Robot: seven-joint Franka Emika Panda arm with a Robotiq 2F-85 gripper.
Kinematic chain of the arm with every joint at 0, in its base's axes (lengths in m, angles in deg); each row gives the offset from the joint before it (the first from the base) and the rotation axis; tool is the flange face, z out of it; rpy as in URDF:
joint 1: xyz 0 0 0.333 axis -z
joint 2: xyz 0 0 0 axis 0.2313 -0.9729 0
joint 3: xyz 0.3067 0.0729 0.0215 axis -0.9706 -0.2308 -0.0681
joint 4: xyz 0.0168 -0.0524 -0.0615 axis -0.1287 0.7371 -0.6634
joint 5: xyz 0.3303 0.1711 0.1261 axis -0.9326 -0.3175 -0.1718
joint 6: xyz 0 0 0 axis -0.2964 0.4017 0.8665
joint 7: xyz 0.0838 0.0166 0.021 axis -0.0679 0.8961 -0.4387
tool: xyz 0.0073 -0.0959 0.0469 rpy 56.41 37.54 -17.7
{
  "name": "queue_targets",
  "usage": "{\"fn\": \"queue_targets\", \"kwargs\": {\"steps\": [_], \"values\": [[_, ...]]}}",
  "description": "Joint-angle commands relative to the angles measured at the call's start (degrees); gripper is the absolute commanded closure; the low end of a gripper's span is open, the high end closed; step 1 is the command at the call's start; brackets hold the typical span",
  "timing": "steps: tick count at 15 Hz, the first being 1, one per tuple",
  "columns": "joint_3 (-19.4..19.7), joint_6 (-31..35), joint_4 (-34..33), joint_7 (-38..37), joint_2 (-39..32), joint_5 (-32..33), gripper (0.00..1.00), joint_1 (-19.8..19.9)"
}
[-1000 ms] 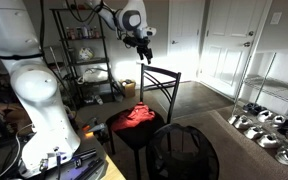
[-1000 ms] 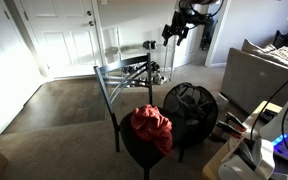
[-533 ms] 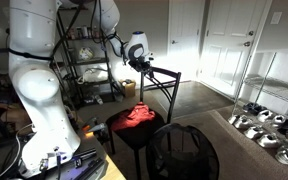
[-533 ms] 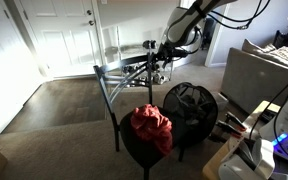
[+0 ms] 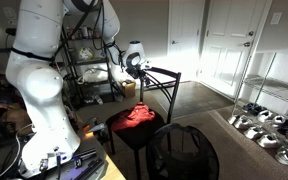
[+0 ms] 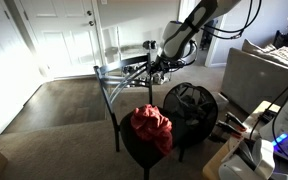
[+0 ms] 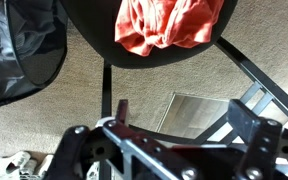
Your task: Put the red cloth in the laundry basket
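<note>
The chair's backrest is beside my open gripper, which hangs behind the red cloth. I should move back over the seat before I go down to grab the cloth.
The red cloth lies crumpled on the round black seat of a metal chair; it shows in both exterior views and at the top of the wrist view. The black mesh laundry basket stands on the floor right beside the chair and fills the left of the wrist view. My gripper hangs in the air by the chair's backrest, above and behind the cloth. Its fingers are spread open and empty.
A wire shelf with clutter stands behind the chair. A shoe rack lines one wall. A grey sofa sits beyond the basket. The chair's thin metal backrest bars lie close to my gripper. Carpet floor is below.
My arm has come down from high up to the level of the chair's backrest and closer to the cloth. The cloth and basket have not moved.
</note>
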Motion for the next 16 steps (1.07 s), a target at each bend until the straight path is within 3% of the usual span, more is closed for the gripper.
{"fn": "queue_targets", "kwargs": {"steps": [1,3,5,6,10,12,16], "values": [[3.1,0.0,-2.0,-3.2,-3.8,1.2,0.00,-2.8],[2.7,-1.1,-2.8,-2.0,-5.4,0.5,0.00,-2.5],[-1.3,-1.9,-2.7,1.5,-5.3,-1.8,0.00,0.7],[1.2,-0.6,-2.2,-0.3,-5.4,-0.2,0.00,-1.2],[-0.2,-0.6,-2.6,-0.1,-5.7,-0.5,0.00,-0.5],[4.6,1.2,0.1,-4.5,-2.9,1.1,0.00,-4.0],[3.5,0.5,-4.5,-3.1,-8.5,-0.3,0.00,-3.4]]}}
